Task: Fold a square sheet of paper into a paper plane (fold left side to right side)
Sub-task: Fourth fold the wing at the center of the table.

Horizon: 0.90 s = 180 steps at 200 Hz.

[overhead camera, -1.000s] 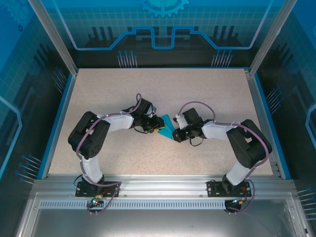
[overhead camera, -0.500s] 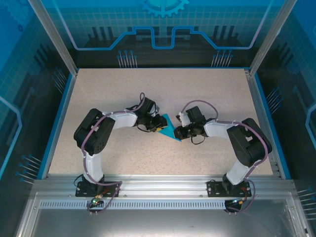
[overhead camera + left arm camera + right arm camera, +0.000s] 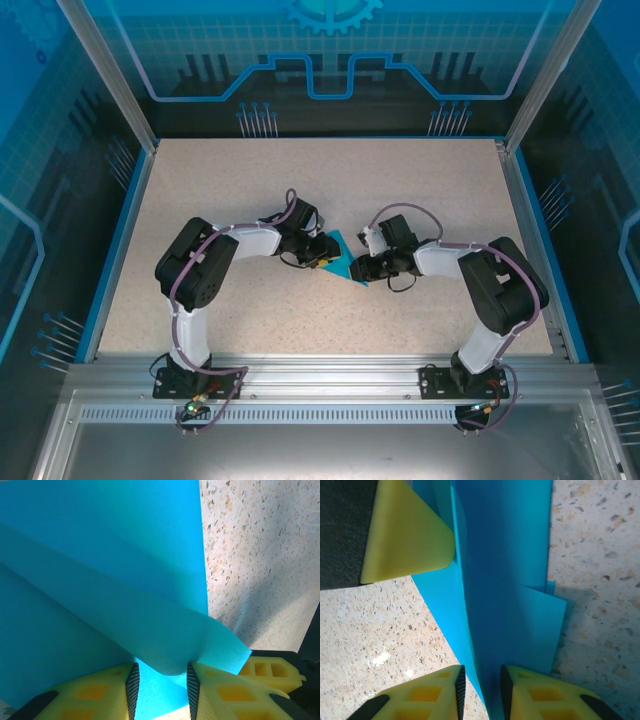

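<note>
I should move my open right gripper along the fold next, because it is at the tail end of the paper's raised fold [image 3: 482, 690], and pinch the fold closer to my left gripper's yellow finger [image 3: 466, 597].
The paper plane [image 3: 345, 262] is a small, folded piece of bright blue paper lying mid-table between both grippers. My left gripper [image 3: 322, 252] is at its left end. In the left wrist view a curled fold of the paper [image 3: 100, 580] bulges between the yellow fingers, and the left gripper [image 3: 161, 672] is part open around it. My right gripper [image 3: 362, 266] is at its right end. In the right wrist view a raised ridge of the layered paper [image 3: 505, 580] runs between the pads, with the right gripper [image 3: 481, 677] opening around it. The left gripper's yellow finger [image 3: 405, 535] is at the paper's near left side.
The speckled beige table [image 3: 250, 180] is bordered by a blue rim and transparent walls with metal posts [image 3: 110, 75]. An aluminium rail [image 3: 320, 375] runs along the near edge where both arm bases are bolted.
The left arm has swung its elbow to the right and both grippers have shifted slightly to the right. The paper between them looks about the same size and no more tightly folded.
</note>
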Available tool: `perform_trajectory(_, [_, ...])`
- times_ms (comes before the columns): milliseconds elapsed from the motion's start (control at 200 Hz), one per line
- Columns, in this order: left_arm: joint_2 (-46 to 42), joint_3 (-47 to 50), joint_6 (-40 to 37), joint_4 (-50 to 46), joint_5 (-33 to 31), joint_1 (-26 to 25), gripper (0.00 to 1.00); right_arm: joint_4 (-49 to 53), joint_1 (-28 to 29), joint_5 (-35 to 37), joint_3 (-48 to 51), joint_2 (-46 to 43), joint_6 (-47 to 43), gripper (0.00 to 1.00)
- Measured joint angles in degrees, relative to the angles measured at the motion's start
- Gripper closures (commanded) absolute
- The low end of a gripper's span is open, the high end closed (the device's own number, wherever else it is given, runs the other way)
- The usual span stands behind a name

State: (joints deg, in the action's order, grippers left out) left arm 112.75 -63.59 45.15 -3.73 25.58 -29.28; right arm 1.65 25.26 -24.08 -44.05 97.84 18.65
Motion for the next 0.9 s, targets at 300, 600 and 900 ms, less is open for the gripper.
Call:
perform_trajectory(300, [0.04, -0.02, 0.00, -0.02, 0.00, 0.00, 0.65, 1.11, -1.05, -0.46, -2.56, 0.07, -0.48, 0.66])
perform_trajectory(600, [0.04, -0.02, 0.00, -0.04, -0.02, 0.02, 0.65, 1.70, -1.05, -1.60, -3.87, 2.21, -0.94, 0.63])
perform_trajectory(900, [0.04, -0.26, -0.02, -0.39, -0.04, 0.00, 0.65, 2.51, -1.05, -2.16, -4.59, 3.21, -1.95, 0.78])
